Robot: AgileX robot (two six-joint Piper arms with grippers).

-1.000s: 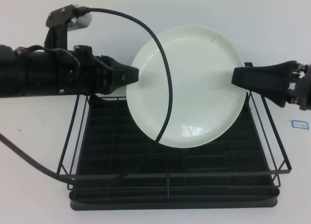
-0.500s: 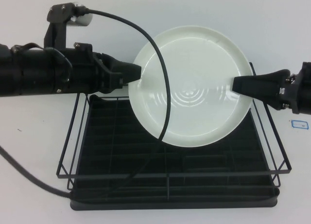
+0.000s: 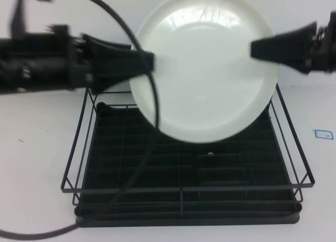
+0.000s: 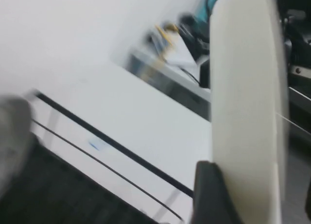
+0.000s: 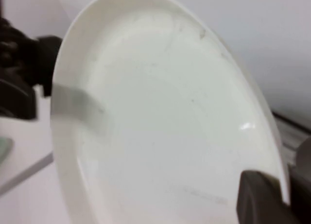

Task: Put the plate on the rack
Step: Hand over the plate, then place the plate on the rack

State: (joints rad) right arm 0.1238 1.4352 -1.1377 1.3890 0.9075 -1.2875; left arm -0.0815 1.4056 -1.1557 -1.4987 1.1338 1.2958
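Observation:
My left gripper is around the plate's rim (image 3: 135, 93) across from my right gripper. Next, my left gripper moves away before my right gripper stands the plate at the rack's back.
The glossy white plate (image 3: 202, 69) hangs in the air above the back half of the black wire rack (image 3: 184, 189), tilted towards the camera. My left gripper (image 3: 149, 61) is open at the plate's left rim and my right gripper (image 3: 254, 46) is shut on its right rim. In the left wrist view the plate (image 4: 245, 102) shows edge-on between that gripper's fingers (image 4: 211, 195). In the right wrist view the plate's face (image 5: 160, 131) fills the picture with one finger (image 5: 260, 197) over its rim.
The rack's ribbed drip tray (image 3: 157, 168) lies open below the plate. A black cable (image 3: 152, 111) loops from the left arm across the plate's left side and down over the rack. A small blue-edged label (image 3: 324, 133) lies on the table at the right.
The plate has risen higher and its face has tipped more towards the camera. The arms have risen with it.

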